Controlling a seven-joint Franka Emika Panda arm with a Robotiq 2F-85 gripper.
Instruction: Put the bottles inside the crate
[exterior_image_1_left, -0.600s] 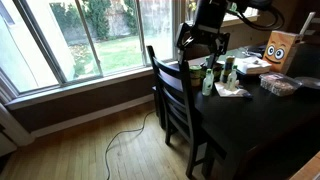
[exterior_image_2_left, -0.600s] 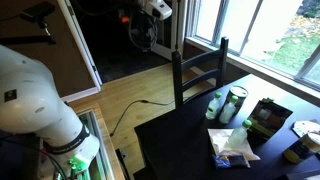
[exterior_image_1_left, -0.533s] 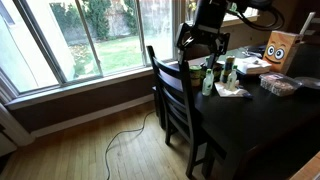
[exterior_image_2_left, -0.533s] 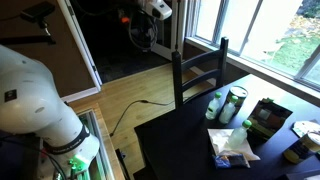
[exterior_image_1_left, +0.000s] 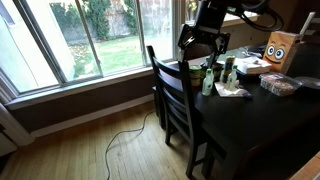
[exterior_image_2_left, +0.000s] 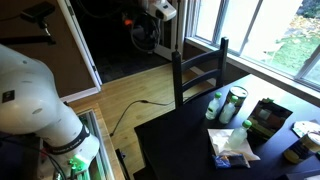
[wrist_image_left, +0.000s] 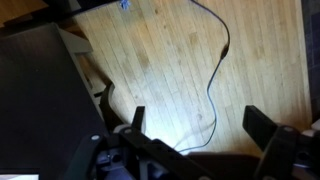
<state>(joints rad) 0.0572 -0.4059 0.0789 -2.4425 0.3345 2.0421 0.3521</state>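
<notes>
The bottle (exterior_image_2_left: 214, 106) nearest the chair is standing upright and is clear from above, so my open gripper should keep going over the chair back and close around the bottle's neck (exterior_image_2_left: 216, 96).
A green bottle (exterior_image_1_left: 208, 80) and a pale bottle with green (exterior_image_1_left: 228, 70) stand upright on the dark table near its window-side edge; both exterior views show them (exterior_image_2_left: 216, 104) (exterior_image_2_left: 236, 103). The low dark crate (exterior_image_2_left: 270, 117) sits just behind them. My gripper (exterior_image_1_left: 199, 47) hangs open and empty in the air above the chair back, apart from the bottles. In the wrist view its two fingers (wrist_image_left: 137, 118) stand wide over the wood floor, and neither bottles nor crate show there.
A dark wooden chair (exterior_image_1_left: 175, 95) is pushed against the table beside the bottles. White crumpled paper (exterior_image_1_left: 231, 92) lies in front of them. An orange cardboard box with a face (exterior_image_1_left: 280, 47) and a clear tray (exterior_image_1_left: 280, 86) sit further back. A cable (wrist_image_left: 215, 70) runs across the floor.
The arm has shifted slightly sideways above the chair. The bottles and crate have not moved.
</notes>
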